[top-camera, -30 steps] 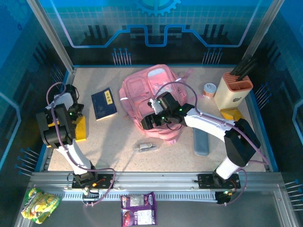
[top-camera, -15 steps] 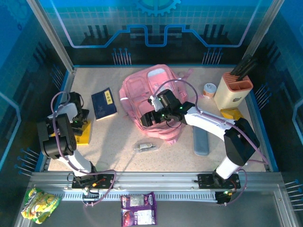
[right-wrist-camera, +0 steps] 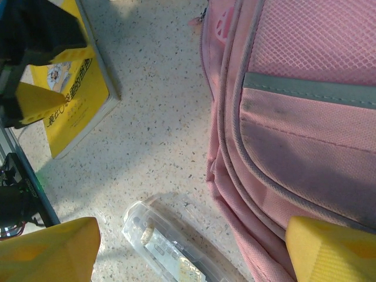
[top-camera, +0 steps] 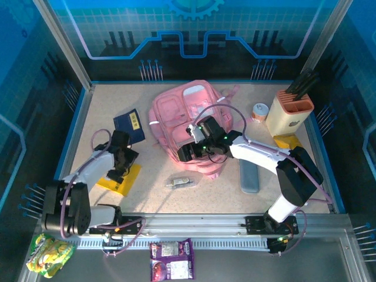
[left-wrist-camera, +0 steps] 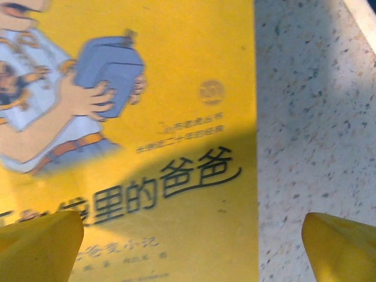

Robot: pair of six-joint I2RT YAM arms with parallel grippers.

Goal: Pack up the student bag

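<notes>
Next, my left gripper slides the yellow book closer and moves to the book's spine, because it is straddling the yellow book's bag-side edge (left-wrist-camera: 257, 176) and should leave that edge to my right gripper.
The student bag (top-camera: 182, 111) lies flat mid-table, pink, with zipped pockets (right-wrist-camera: 305, 111). My right gripper (top-camera: 187, 153) hovers open at the bag's near left edge. Its fingertips (right-wrist-camera: 47, 252) straddle the bag's seam and a clear pencil case (right-wrist-camera: 176, 249) on the table; nothing is held (right-wrist-camera: 191, 252). A yellow book (top-camera: 121, 180) lies tilted on the table at the left. My left gripper (top-camera: 119, 170) hangs just above it, open and empty (left-wrist-camera: 191, 252). One fingertip (left-wrist-camera: 38, 244) is over the book's cover (left-wrist-camera: 147, 135), the other over bare table.
A dark blue book (top-camera: 130, 124) lies left of the bag. A grey-blue case (top-camera: 249, 174) sits right of the bag. A cream and orange holder (top-camera: 288, 111), a small tin (top-camera: 259, 111) and a yellow item (top-camera: 288, 141) stand at the right. Snack packs (top-camera: 171, 267) lie beyond the front rail.
My left arm has swung from the table's left edge toward the right and nearer the front. The yellow book has shifted the same way and now lies tilted. The right gripper barely moved.
</notes>
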